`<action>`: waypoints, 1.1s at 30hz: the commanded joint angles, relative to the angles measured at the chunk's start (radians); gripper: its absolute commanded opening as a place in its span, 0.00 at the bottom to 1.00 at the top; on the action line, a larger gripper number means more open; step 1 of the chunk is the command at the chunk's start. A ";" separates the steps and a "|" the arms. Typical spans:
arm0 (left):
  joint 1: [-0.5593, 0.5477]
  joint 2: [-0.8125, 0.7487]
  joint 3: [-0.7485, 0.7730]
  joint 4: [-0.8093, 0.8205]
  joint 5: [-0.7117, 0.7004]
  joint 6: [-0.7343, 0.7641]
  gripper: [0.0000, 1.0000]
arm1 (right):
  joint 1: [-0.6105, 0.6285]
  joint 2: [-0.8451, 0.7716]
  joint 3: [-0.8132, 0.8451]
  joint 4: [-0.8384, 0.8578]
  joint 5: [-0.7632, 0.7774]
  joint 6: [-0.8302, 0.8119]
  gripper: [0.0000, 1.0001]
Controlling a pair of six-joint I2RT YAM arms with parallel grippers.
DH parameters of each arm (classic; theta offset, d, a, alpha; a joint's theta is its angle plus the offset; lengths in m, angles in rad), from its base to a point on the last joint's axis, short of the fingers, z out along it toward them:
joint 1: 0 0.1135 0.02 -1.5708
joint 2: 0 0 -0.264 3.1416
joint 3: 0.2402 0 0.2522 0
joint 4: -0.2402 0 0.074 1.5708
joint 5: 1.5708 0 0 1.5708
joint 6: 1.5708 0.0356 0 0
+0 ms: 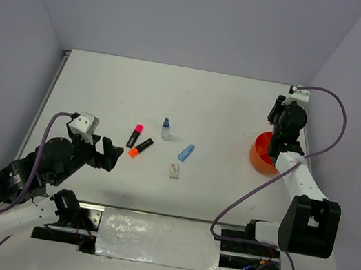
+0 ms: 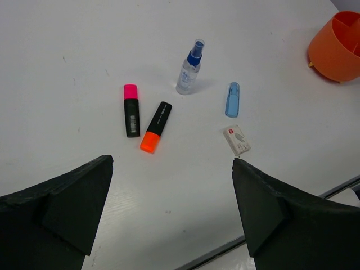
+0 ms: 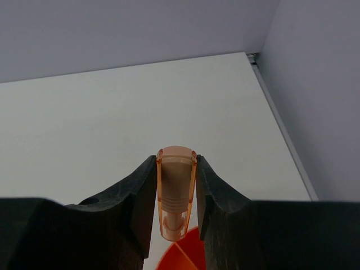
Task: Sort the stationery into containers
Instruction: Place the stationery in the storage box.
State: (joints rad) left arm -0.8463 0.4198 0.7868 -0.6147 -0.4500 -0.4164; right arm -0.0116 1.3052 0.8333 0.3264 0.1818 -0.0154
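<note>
I should carry on moving my right gripper in until the peach marker's loose end, pointing down toward the orange bowl's opening, is inside the bowl, then let go.
On the white table lie a pink-capped black highlighter, an orange-capped black highlighter, a blue marker and a white eraser-like block; a blue-capped clear bottle stands upright behind them. My left gripper hovers open near the front edge, short of these items, nothing between its fingers. At the far right, my right gripper is shut on a stubby peach marker, held above the orange bowl, whose divided rim shows just below the marker.
Grey walls close the table at the back and both sides. The right wall runs close beside the bowl. A dark metal strip borders the near edge between the arm bases.
</note>
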 commanded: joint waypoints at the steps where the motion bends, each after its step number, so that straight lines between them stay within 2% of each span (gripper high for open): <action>1: 0.004 -0.009 -0.001 0.050 0.022 0.028 0.99 | -0.034 0.000 -0.032 0.108 0.037 0.005 0.00; 12: 0.004 -0.026 -0.004 0.055 0.036 0.034 0.99 | -0.041 0.020 -0.105 0.132 0.177 0.005 0.00; 18: 0.004 -0.035 -0.006 0.055 0.039 0.037 0.99 | -0.041 0.029 -0.120 0.137 0.182 0.003 0.02; 25: 0.004 -0.050 -0.006 0.055 0.034 0.036 0.99 | -0.039 0.023 -0.146 0.149 0.208 0.006 0.09; 29: 0.004 -0.064 -0.004 0.055 0.030 0.034 0.99 | -0.037 0.014 -0.166 0.157 0.222 0.012 0.24; 33: 0.004 -0.064 -0.004 0.050 0.022 0.031 0.99 | -0.036 0.014 -0.174 0.160 0.222 0.035 0.27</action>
State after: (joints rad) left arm -0.8463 0.3649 0.7803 -0.6052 -0.4191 -0.3946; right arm -0.0494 1.3323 0.6712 0.4271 0.3733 -0.0067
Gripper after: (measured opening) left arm 0.993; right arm 0.369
